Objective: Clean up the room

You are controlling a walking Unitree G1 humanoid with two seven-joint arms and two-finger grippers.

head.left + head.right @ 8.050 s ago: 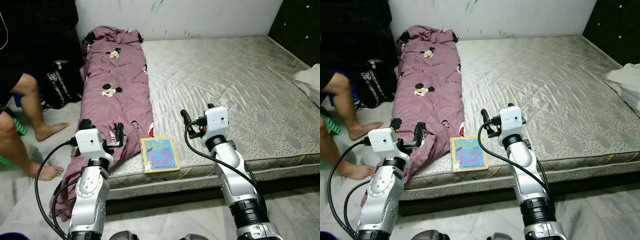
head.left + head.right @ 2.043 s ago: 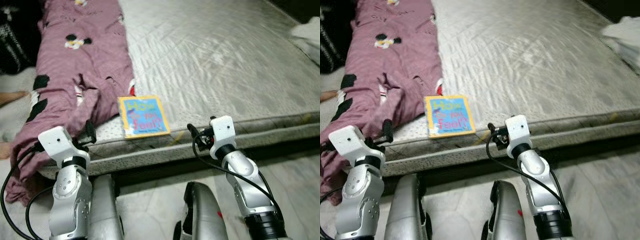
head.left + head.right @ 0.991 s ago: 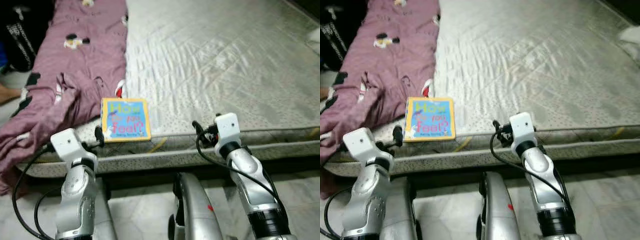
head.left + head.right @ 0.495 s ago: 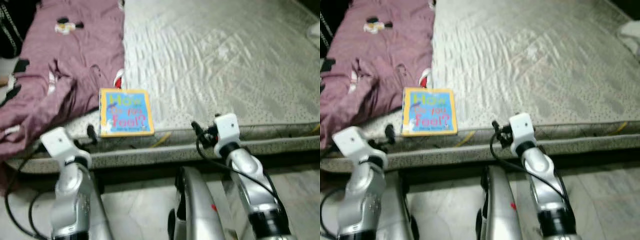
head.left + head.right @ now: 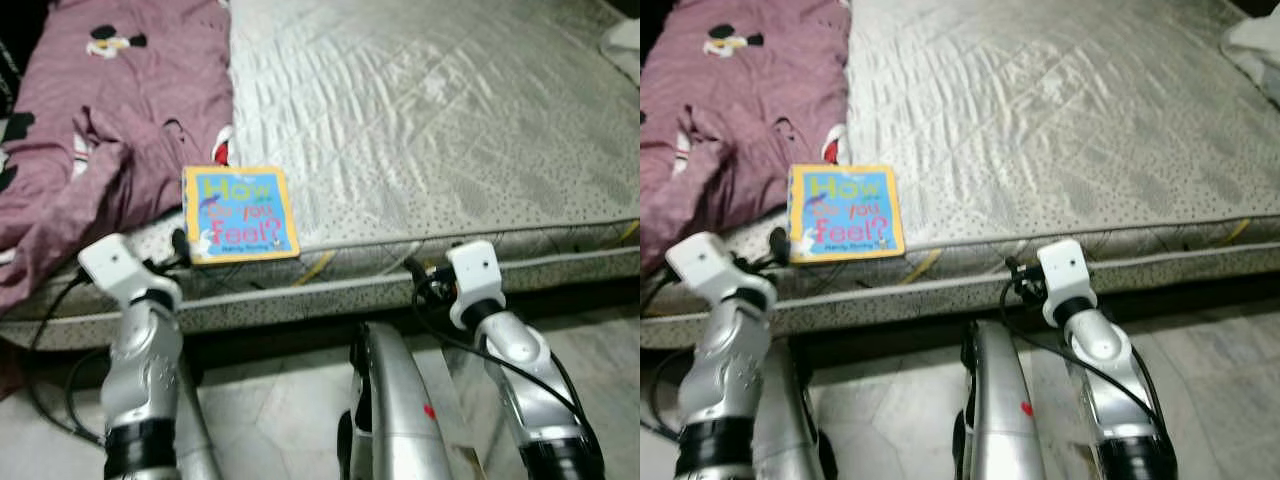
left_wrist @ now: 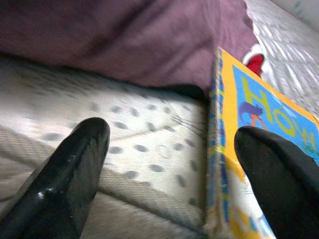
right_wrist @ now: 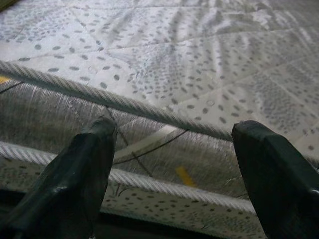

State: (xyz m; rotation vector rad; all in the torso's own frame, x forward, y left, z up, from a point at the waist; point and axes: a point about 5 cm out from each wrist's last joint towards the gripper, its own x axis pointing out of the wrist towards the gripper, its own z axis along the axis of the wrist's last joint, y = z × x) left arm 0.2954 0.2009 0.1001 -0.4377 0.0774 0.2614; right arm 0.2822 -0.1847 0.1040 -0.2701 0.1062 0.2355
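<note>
My left gripper will lift the book by its spine side, and the book will stay shut while it's turned upright, because the book's printed spine [image 6: 218,149] faces this gripper.
A children's book [image 5: 240,213] with a yellow border and blue cover lies flat at the near edge of the mattress [image 5: 450,120], its far corner touching a purple cartoon-print blanket [image 5: 90,120]. My left gripper [image 5: 180,244] sits at the book's near left corner, just above the mattress edge. In the left wrist view it [image 6: 169,134] is open, and the book's spine [image 6: 214,149] stands between the two black fingers without touching either. My right gripper [image 5: 418,275] hangs open in front of the mattress side, holding nothing; its wrist view faces the piped mattress edge [image 7: 164,114].
The purple blanket covers the bed's left strip and spills over its left side. A white cloth [image 5: 625,40] lies at the far right corner. Pale tiled floor [image 5: 290,420] runs along the bed front, where my silver legs [image 5: 385,400] stand.
The camera has shifted as my body moved. My left gripper has come up to the book's near left corner. My right gripper has sunk lower, in front of the mattress side.
</note>
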